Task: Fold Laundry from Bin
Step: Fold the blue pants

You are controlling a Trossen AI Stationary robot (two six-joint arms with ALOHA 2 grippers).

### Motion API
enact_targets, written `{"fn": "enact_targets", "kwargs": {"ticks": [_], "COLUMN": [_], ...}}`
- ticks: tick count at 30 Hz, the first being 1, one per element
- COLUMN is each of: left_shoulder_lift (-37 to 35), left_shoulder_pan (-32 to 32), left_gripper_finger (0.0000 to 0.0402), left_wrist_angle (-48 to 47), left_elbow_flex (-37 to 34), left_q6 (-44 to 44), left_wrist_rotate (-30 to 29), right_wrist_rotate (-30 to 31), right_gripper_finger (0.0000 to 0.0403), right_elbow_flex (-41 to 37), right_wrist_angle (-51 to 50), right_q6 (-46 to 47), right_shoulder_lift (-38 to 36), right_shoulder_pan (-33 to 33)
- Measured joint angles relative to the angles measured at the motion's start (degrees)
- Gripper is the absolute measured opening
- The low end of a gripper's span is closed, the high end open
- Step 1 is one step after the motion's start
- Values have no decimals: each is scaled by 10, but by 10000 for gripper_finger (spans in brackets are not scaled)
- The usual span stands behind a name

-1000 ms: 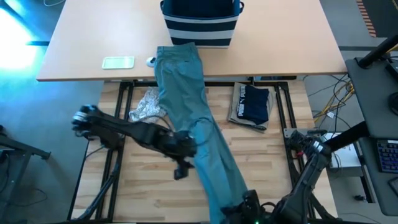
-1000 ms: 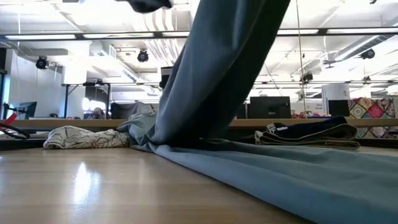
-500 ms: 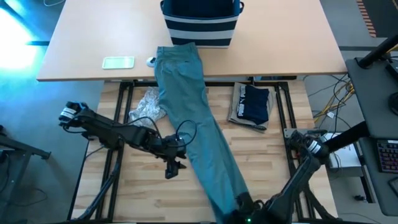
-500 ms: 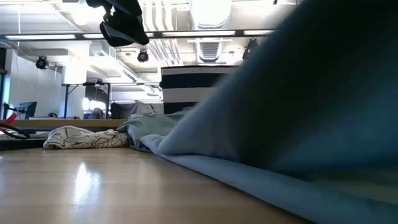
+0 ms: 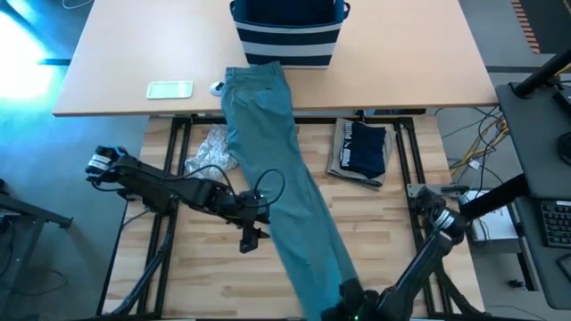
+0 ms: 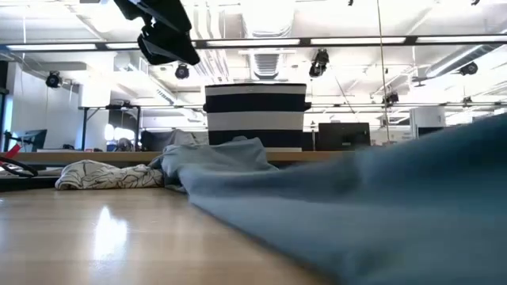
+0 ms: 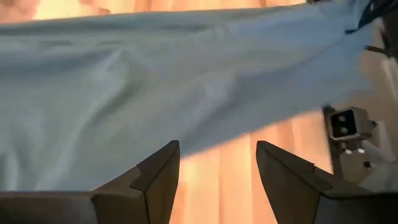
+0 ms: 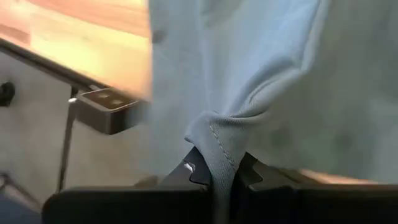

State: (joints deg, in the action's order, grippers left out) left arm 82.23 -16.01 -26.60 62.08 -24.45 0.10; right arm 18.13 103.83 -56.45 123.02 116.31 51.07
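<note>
The teal garment's near end [image 5: 314,305] is bunched in my right gripper at the wood's near edge, so I'll swing it back over the wood [image 5: 370,269] and lay it flat.
A long teal-green garment [image 5: 281,169] lies stretched from the far table by the striped navy bin [image 5: 287,31] slantwise to the near edge. My right gripper [image 5: 350,296] is shut on its near end [image 8: 214,152]. To the garment's left, my left gripper [image 5: 248,239] hangs open above the wood with nothing between its fingers [image 7: 158,177]. In the low view the garment [image 6: 356,206] lies low across the table, with the left gripper [image 6: 162,36] high above it. A grey-white patterned piece [image 5: 212,152] lies partly tucked under the teal one's left edge. My right gripper pinches a bunched fold with a stitched edge [image 8: 217,149] between its two fingers, at the teal garment's near end. The fingers slant down from above. From the hold, the cloth spreads away and runs down onto the table, slack rather than taut.
A folded dark navy garment with white print [image 5: 364,150] rests on a tan one at the right. A flat pale device [image 5: 169,89] and a small white object [image 5: 216,87] sit on the far table. Bare wood [image 5: 196,267] lies at the near left.
My right gripper has sunk toward the table's near edge and tipped downward, staying shut. The teal garment's near end, held high a second ago, has come down and now lies low over the table. My left gripper has dropped lower beside the garment, still open.
</note>
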Motion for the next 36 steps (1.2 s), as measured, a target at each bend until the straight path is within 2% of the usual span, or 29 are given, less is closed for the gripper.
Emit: {"fn": "enact_targets", "kwargs": {"ticks": [3, 8, 10, 14, 18, 21, 25, 28, 32, 36], "left_shoulder_lift": [11, 32, 40, 42, 42, 45, 53, 66, 98, 147], "left_shoulder_pan": [0, 0, 1, 4, 8, 9, 11, 11, 8, -8], "left_gripper_finger": [196, 196, 196, 196, 196, 196, 196, 196, 196, 196], "left_wrist_angle": [17, 37, 45, 52, 52, 53, 64, 82, 125, 162], "left_elbow_flex": [0, 0, 0, 0, 0, 0, 0, 0, 0, 0], "left_q6": [0, -1, -3, -8, -17, -22, -27, -28, -6, 2], "left_wrist_rotate": [10, 15, 21, 25, 29, 31, 37, 38, 72, 82], "right_wrist_rotate": [-30, -34, -15, 71, 82, 28, -46, -74, -86, -124], "right_gripper_finger": [9, 9, 9, 9, 9, 9, 9, 9, 9, 21], "right_elbow_flex": [-13, -16, 4, 81, 128, 89, -2, -52, -74, -65], "right_wrist_angle": [8, -8, -5, -38, -139, -192, -101, -15, 3, -14], "right_q6": [-6, -10, -28, -68, -70, -17, -6, -6, -4, -18], "right_shoulder_lift": [2, 7, -6, -11, -13, 1, 18, 23, 33, 25], "right_shoulder_pan": [-5, -3, -5, -8, 1, 16, 25, 26, 27, 26]}}
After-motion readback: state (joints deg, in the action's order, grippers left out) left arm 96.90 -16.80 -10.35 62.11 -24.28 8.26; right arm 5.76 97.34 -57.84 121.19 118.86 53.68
